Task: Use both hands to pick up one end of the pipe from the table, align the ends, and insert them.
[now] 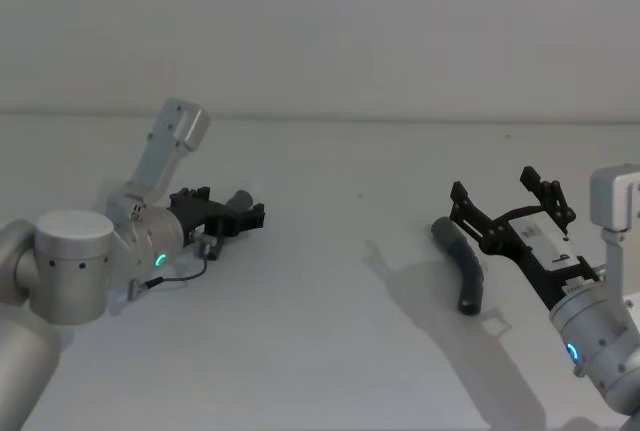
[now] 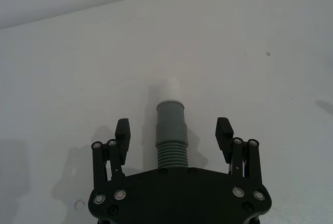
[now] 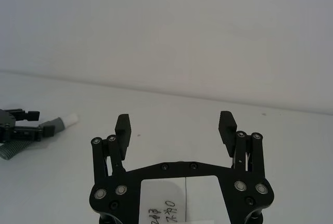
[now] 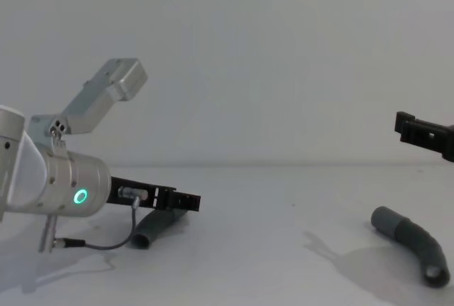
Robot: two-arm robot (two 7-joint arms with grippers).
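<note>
I expect the other pipe piece's collar (image 4: 387, 221) to slide over the white tip when I push them together: the tip is thinner than the pipe collar behind it.
One dark grey pipe piece (image 2: 170, 130) lies on the table (image 1: 330, 331) at the left, its smooth collar and white tip pointing away from my left wrist. My left gripper (image 2: 174, 133) is low over it and open, one finger on each side with a gap to the pipe. That piece (image 1: 240, 198) and the left gripper (image 1: 235, 209) also appear in the head view. The other curved pipe piece (image 1: 462, 263) lies at the right. My right gripper (image 1: 500, 189) hovers open above and just behind it, holding nothing. From the chest, this second piece (image 4: 415, 242) lies flat under the right gripper (image 4: 425, 134).
A thin cable (image 1: 180, 273) loops from the left wrist to the left gripper. The wide middle stretch of the table separates the two pieces. A plain wall (image 1: 320, 31) rises behind the table's far edge.
</note>
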